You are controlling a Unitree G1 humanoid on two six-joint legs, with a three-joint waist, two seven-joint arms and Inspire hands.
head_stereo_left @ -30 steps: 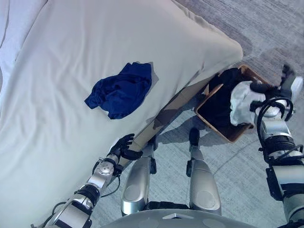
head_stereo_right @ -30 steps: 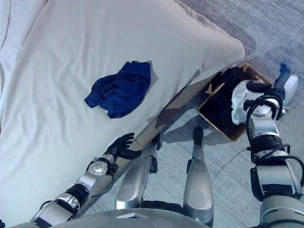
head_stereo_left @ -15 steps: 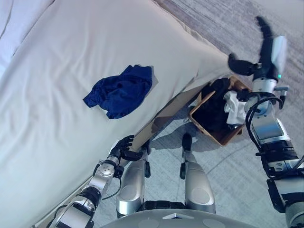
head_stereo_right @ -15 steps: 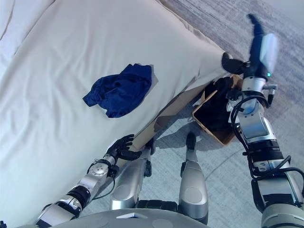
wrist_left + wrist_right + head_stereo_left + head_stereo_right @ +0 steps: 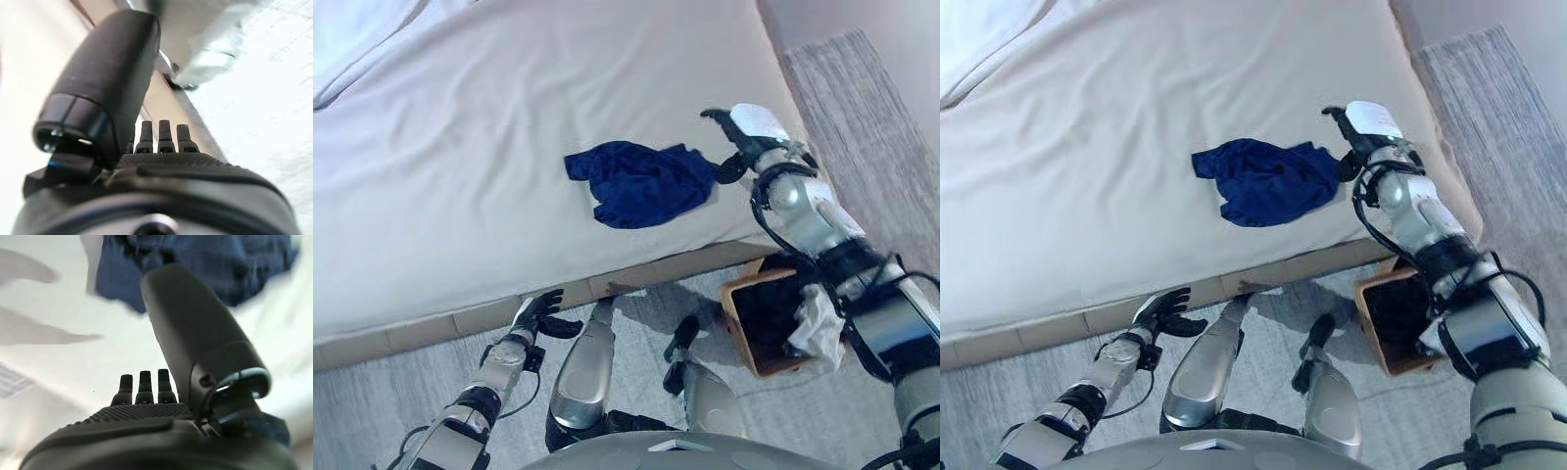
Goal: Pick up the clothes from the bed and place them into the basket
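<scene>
My gripper will have the dark blue garment (image 5: 640,186) hanging as one short, limp heap when I lift it, because the garment lies with its folds gathered in a compact heap (image 5: 656,170).
A crumpled dark blue garment (image 5: 641,183) lies on the white bed (image 5: 450,166) near its front edge. My right hand (image 5: 740,139) is over the bed just right of the garment, open, with fingers straight and thumb apart. In the right wrist view the hand (image 5: 146,416) is empty and the blue garment (image 5: 195,264) lies just past the fingertips. The brown basket (image 5: 736,323) stands on the floor at the lower right, holding dark clothes and a white cloth (image 5: 818,328) draped over its rim. My left hand (image 5: 540,313) hangs low by the bed's side, relaxed and empty.
The bed's front edge and its tan base (image 5: 636,279) run across in front of me. Grey carpet (image 5: 862,108) lies to the right of the bed and around the basket. A rumpled white cover (image 5: 362,39) lies at the bed's far left.
My right hand let the white cloth go at the basket, then rose and swung left over the bed to the blue garment. The camera has turned with it. The left hand stayed low.
</scene>
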